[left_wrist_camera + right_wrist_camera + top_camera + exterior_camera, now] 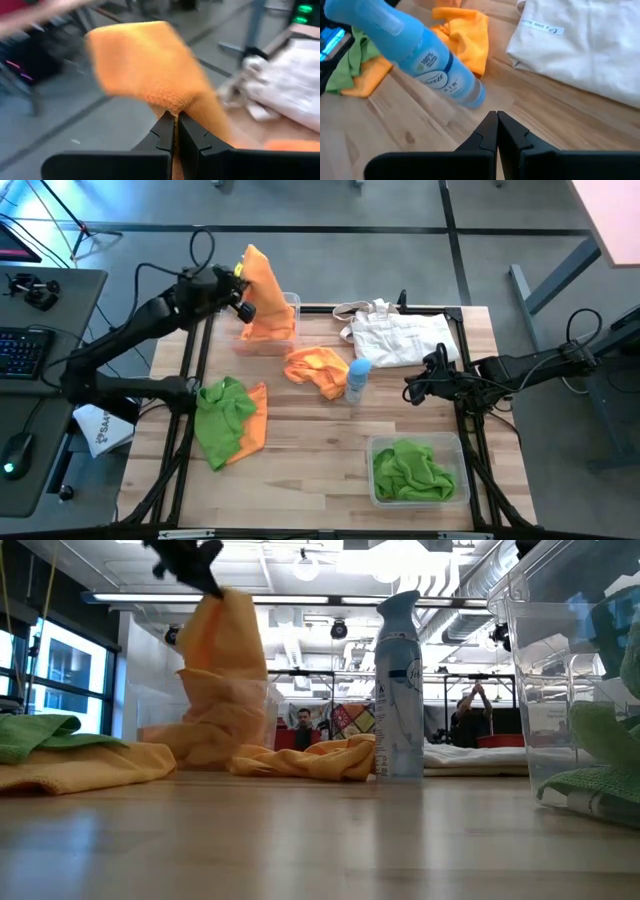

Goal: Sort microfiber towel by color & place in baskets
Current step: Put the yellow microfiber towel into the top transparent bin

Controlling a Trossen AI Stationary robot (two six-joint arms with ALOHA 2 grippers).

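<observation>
I keep lowering the towel's top with my left gripper until the towel bunches up inside, and then let go, because the orange towel's lower end is inside the far clear basket.
My left gripper is shut on an orange towel above the far-left clear basket; the towel's lower part sits in that basket. A second orange towel lies crumpled mid-table. A green towel lies over another orange one near the left edge. The near-right clear basket holds green towels. My right gripper hovers shut, holding nothing, just right of the blue bottle. My left gripper pinches the orange towel between its two fingers at a bunched fold near its top. The fingers come slanting down from the table's left. The towel hangs below and bulges above the fingers, its lower end resting in the far-left basket.
A white tote bag lies at the far right of the table. The light-blue spray bottle stands upright mid-table, close to my right gripper. Bare wood lies along the near edge between the towel pile and the green basket.
</observation>
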